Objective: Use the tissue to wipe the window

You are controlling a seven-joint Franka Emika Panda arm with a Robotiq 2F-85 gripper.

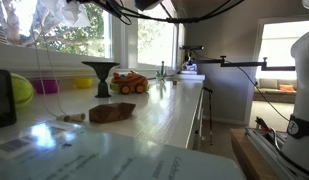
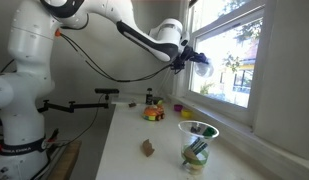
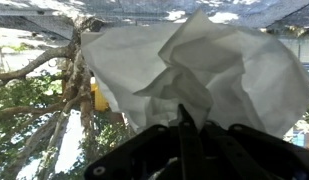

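Note:
The robot's gripper should turn back and sweep the tissue across the open glass toward the window's opposite frame, because the tissue is by one edge of the window.
The white tissue is spread wide in the wrist view, pinched at its lower middle by my gripper, which is shut on it. Tree branches show through the window right behind the tissue. In an exterior view my gripper is raised against the window, with the tissue at the glass. In an exterior view the tissue hangs at the top, in front of the window.
On the white counter stand an orange toy truck, a flat brown lump, a dark funnel-shaped stand, a yellow-green ball, and a clear cup with green items. A black bar crosses at the back.

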